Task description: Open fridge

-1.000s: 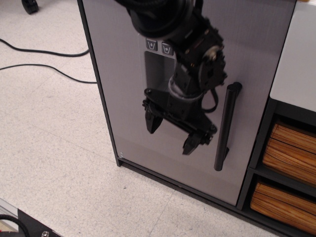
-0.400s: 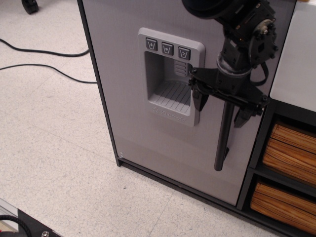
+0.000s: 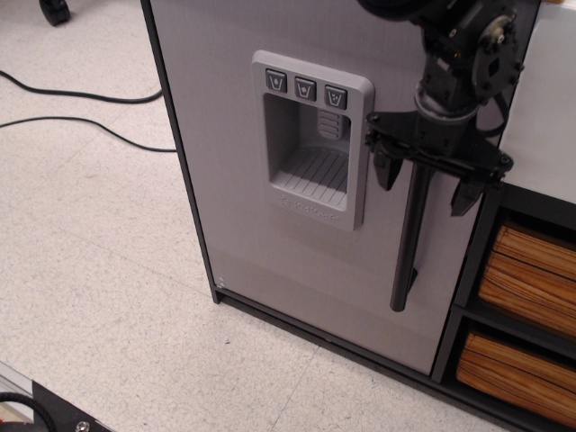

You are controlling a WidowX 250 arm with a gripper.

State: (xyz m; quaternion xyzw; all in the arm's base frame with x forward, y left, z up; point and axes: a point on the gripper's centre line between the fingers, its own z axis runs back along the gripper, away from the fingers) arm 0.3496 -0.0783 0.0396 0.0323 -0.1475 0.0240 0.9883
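The light grey door (image 3: 310,261) has the black bar handle (image 3: 410,238) running near one edge, so I expect it to swing out around its opposite edge when the robot pulls.
The fridge (image 3: 234,207) has a light grey door in a black frame, and the door is shut. A moulded three-button dispenser recess (image 3: 310,135) sits in the door's middle. A long vertical black bar handle (image 3: 409,243) runs down the door's right side. My black gripper (image 3: 425,179) is open, pointing down, with one finger on each side of the handle's upper part. The left fingertip (image 3: 385,175) is over the door and the right fingertip (image 3: 465,198) is at the door's right edge. The handle's top is hidden behind the gripper.
A white-topped unit (image 3: 544,117) with wood-coloured drawers (image 3: 531,270) stands right beside the fridge. Two black cables (image 3: 81,108) lie on the speckled floor at the left. A dark object (image 3: 45,409) sits at the bottom left corner.
The gripper has moved right and up, from in front of the dispenser recess to straddle the handle's upper part. The recess is uncovered now. The door has not moved.
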